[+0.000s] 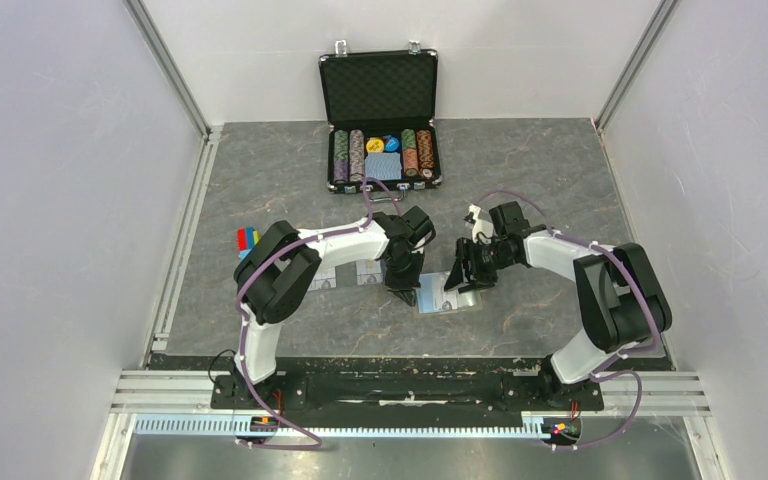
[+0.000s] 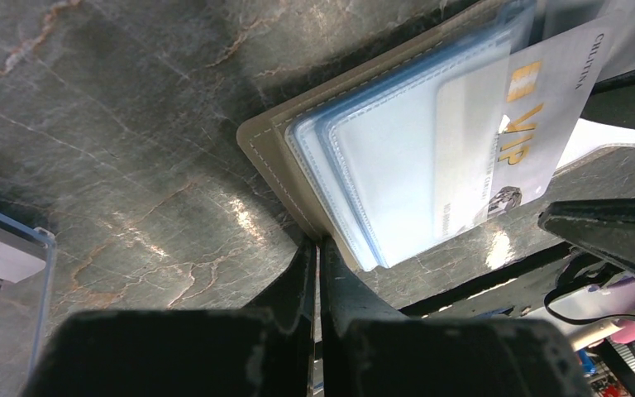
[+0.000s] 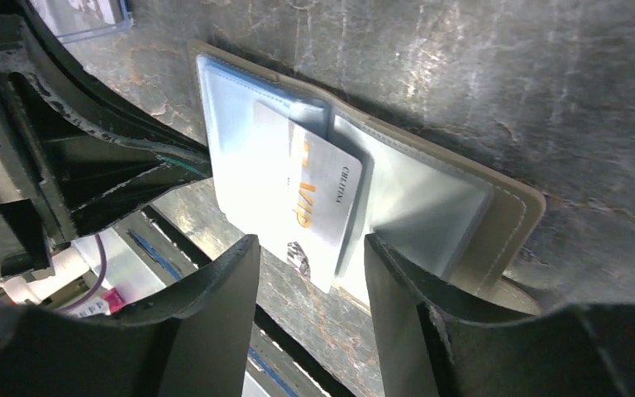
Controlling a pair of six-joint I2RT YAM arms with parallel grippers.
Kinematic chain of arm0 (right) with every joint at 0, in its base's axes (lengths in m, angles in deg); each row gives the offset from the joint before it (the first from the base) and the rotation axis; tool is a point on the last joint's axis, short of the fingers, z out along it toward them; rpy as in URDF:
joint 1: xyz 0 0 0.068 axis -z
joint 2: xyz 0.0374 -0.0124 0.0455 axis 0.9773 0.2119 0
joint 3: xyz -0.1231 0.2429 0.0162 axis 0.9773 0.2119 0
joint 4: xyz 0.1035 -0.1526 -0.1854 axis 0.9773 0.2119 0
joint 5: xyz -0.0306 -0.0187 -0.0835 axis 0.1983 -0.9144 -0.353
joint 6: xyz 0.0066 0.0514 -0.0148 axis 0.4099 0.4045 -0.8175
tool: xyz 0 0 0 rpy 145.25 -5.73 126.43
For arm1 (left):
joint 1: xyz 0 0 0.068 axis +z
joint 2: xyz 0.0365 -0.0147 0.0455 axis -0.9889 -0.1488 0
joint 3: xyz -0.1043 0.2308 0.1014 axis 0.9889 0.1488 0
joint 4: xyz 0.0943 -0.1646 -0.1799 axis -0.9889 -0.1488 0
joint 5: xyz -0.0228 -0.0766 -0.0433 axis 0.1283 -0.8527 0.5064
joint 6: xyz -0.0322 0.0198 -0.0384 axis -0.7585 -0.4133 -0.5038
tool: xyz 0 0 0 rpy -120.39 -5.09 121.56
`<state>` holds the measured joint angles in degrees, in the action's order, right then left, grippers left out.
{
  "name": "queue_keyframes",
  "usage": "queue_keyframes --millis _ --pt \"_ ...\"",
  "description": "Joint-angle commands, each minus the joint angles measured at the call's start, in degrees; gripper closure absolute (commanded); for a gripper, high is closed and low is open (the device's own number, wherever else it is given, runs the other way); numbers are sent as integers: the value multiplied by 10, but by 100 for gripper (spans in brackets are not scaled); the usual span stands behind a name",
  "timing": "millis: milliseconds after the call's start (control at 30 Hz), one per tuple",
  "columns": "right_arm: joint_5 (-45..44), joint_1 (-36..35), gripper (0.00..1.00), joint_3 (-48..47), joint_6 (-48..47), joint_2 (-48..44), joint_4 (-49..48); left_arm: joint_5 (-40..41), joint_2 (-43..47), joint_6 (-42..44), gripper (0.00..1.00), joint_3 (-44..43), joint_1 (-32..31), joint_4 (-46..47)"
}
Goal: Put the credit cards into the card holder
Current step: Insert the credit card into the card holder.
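Note:
The credit card's end [image 3: 324, 184] sticks out of its pocket, so next my right gripper shuts and pushes that end [image 3: 345, 223] in while my left gripper pins the card holder.
The taupe card holder [image 3: 496, 223] lies open on the marble table, its clear blue-tinted pockets up; it also shows in the left wrist view [image 2: 281, 157] and the top view [image 1: 450, 301]. One whitish credit card [image 3: 318, 207] with gold "VIP" lettering sits part-way in a pocket, its near end sticking out; it also shows in the left wrist view [image 2: 546, 107]. My right gripper [image 3: 310, 252] is open, its jaws either side of the card's free end. My left gripper [image 2: 317, 248] is shut on the holder's near edge. I see more cards in the clear plastic sleeves left of the holder.
An open black poker-chip case [image 1: 380, 130] stands at the back. Clear plastic sleeves [image 1: 352, 274] lie left of the holder, one at the edge of the left wrist view [image 2: 4, 265]. Small coloured blocks [image 1: 247, 240] lie far left. The two grippers [image 1: 407, 288] [image 1: 458, 282] are close together.

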<state>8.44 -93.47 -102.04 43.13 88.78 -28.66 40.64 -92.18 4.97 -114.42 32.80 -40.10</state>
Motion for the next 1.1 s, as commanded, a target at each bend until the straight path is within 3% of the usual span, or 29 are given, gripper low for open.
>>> queue_keyframes --millis 0,100,233,367,567,867,967,1067 --pt "-47 -3 52 -8 -26 0 14 29 -33 28 98 1 -11 8" --pt "-20 -14 60 4 -12 16 -15 27 -35 29 98 1 -11 8" --pt "-3 -41 80 -9 3 33 -25 23 -35 28 98 1 -12 8" --pt "6 -66 90 -28 23 44 -33 22 -33 28 98 -3 -13 8" --pt "12 -76 89 -35 39 39 -44 34 -25 30 97 -7 -14 -5" --pt "61 -85 88 11 115 26 -135 36 -14 34 95 -21 -15 -5" --pt "58 -84 84 19 113 28 -139 41 -9 37 94 -20 -15 -7" --pt "29 -84 73 7 92 17 -109 66 8 40 89 -21 -15 -24"
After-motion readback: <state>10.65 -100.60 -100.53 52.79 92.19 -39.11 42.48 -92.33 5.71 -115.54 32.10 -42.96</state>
